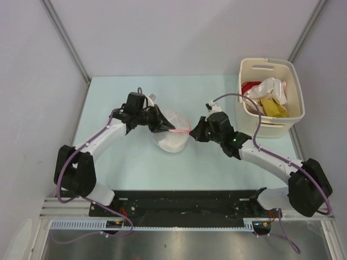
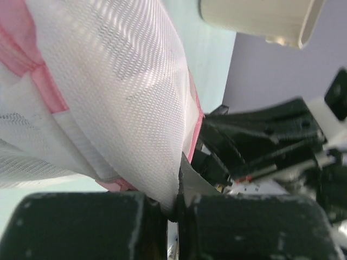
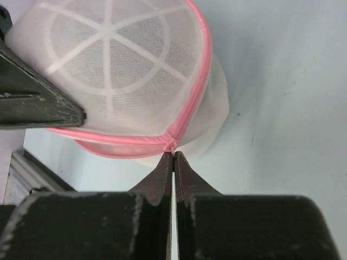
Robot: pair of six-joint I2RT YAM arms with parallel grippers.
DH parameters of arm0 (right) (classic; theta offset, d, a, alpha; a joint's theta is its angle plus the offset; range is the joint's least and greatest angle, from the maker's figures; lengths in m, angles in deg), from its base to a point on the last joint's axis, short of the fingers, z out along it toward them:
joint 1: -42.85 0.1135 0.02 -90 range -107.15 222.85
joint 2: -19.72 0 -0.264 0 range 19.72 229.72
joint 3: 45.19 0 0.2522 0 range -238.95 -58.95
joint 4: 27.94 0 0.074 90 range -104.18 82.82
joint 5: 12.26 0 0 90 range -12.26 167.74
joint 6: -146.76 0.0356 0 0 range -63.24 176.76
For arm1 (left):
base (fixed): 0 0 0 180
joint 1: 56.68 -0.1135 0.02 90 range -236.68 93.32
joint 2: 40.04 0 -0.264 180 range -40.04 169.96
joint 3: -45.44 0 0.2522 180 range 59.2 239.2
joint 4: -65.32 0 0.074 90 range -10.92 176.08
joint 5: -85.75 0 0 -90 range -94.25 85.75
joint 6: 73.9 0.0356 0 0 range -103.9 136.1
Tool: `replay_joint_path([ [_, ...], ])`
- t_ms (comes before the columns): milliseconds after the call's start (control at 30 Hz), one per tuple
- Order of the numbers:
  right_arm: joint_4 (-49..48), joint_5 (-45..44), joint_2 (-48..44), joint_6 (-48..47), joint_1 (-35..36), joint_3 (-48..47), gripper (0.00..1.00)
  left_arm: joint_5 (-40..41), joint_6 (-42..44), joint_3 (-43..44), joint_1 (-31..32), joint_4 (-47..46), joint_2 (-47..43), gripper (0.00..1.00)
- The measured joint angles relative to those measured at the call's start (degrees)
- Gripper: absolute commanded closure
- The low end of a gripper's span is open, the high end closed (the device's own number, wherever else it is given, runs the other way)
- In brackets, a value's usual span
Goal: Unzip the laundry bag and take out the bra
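Note:
The pink rim (image 1: 180, 130) runs taut from my left gripper to the zipper pull, so next my right gripper eases toward the bag (image 1: 173, 143) while my left gripper opens and lets go of it.
The laundry bag (image 1: 171, 139), a rounded white mesh pouch with pink zipper trim, lies mid-table between both arms. My left gripper (image 1: 166, 128) is shut on a fold of its mesh (image 2: 119, 92); in the left wrist view the gripper (image 2: 177, 199) has cloth pinched between its tips. My right gripper (image 1: 192, 131) meets the bag's right side. In the right wrist view the gripper (image 3: 173, 157) is shut on the small pink zipper pull (image 3: 172, 146) at the bag's (image 3: 119, 70) rim. The bra is hidden.
A cream slotted basket (image 1: 256, 120) stands at the back right, holding white, yellow and red clothes (image 1: 268, 96). Its rim (image 2: 260, 19) shows in the left wrist view. The left fingers (image 3: 38, 103) cross the right wrist view's left side.

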Motion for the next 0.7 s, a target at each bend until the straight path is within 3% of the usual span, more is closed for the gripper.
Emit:
replay_joint_path([
  [300,-8.81,16.87,11.04,-8.13,-8.46,0.0,1.0,-9.46,10.47,4.2,-1.95,3.21,0.7,1.0],
  [633,-17.92,19.71,17.0,-4.59,-10.47,0.0,1.0,-13.05,17.22,7.87,-2.38,6.4,2.36,1.0],
  [700,-17.53,17.66,16.06,-2.93,-10.43,-0.02,1.0,-11.41,18.78,9.27,-2.36,8.0,2.71,0.93],
])
